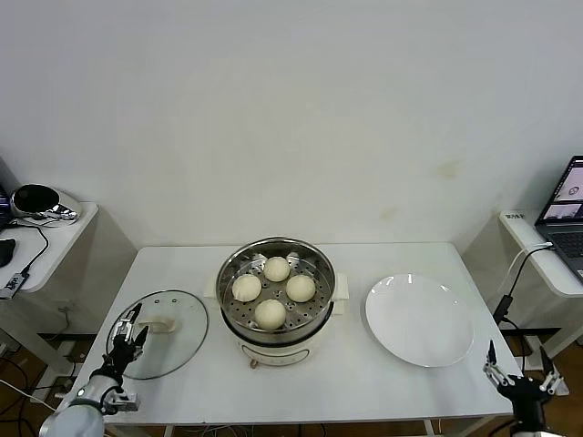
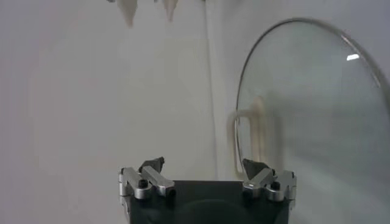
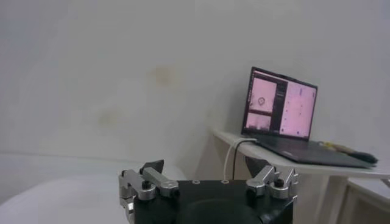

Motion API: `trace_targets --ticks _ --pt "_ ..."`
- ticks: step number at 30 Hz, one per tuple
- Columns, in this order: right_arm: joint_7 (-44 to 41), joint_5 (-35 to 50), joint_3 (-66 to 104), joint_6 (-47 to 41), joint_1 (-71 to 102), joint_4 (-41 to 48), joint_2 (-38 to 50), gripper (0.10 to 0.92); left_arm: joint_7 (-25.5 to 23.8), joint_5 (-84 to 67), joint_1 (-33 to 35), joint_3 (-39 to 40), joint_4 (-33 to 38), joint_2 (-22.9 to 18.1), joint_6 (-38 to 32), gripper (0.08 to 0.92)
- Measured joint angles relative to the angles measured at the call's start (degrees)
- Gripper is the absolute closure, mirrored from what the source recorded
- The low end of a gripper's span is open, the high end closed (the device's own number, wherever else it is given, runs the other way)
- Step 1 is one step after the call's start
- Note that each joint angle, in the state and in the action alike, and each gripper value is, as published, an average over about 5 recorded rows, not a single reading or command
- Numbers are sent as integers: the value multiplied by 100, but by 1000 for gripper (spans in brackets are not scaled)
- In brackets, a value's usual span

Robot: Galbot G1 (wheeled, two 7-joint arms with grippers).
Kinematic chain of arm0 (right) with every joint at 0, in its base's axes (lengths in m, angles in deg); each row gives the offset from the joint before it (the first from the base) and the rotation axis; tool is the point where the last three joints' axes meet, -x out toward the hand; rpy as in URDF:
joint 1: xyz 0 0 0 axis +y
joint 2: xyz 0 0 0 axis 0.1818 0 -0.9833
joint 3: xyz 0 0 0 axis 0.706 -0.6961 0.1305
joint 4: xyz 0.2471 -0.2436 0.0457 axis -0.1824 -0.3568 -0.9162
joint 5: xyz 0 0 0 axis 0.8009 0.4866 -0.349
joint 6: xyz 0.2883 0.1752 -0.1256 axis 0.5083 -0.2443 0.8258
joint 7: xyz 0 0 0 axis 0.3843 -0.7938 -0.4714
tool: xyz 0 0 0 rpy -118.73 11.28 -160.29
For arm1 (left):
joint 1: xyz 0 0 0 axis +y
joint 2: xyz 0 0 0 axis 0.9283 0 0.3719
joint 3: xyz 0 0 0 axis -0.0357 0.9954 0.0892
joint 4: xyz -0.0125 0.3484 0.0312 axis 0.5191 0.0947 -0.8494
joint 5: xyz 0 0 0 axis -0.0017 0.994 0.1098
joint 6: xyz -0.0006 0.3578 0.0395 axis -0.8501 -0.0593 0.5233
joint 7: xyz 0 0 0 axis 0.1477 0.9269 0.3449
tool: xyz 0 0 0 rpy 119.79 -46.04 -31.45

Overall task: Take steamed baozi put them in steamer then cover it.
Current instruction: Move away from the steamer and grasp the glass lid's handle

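The glass cover (image 1: 177, 344) will lie flat over the baozi (image 1: 271, 315) when I lower it onto the steamer, because they sit low inside the steamer's rim.
Several cream-white baozi (image 1: 271, 312) lie on the perforated tray inside the steel steamer (image 1: 225, 314), which stands uncovered at the table's middle. The glass cover (image 1: 182, 309) lies flat on the table left of the steamer, with its cream handle (image 1: 162, 324) up. My left gripper (image 1: 129, 330) is open and empty over the cover's left edge. In the left wrist view the cover (image 2: 311, 115) and its handle (image 2: 248, 139) lie just ahead of my open left gripper (image 2: 204, 165). My right gripper (image 1: 519, 369) is open and empty, high above the table's front right corner; it also shows in the right wrist view (image 3: 204, 167).
An empty white plate (image 1: 419, 320) lies right of the steamer. A side table with a laptop (image 1: 565, 214) stands at the right; the laptop shows in the right wrist view too (image 3: 280, 109). Another side table with a shiny helmet-like object (image 1: 36, 200) stands at the left.
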Motion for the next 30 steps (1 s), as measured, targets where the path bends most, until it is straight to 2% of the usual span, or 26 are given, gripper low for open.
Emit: trace_targets --ticks 8,22,25,30 --pt "1 -62 47 28 33 38 -47 203 3 116 -520 230 -531 -19 -31 177" --pt "-1 -154 12 65 -47 233 -85 203 5 168 -1062 444 -977 -29 -21 180" --pt "-1 -167 12 66 -60 275 -81 203 3 159 -1129 468 -1069 -37 -22 222" --pt "-2 -206 -21 66 -96 337 -87 203 6 125 -1221 501 -1228 -58 -41 363"
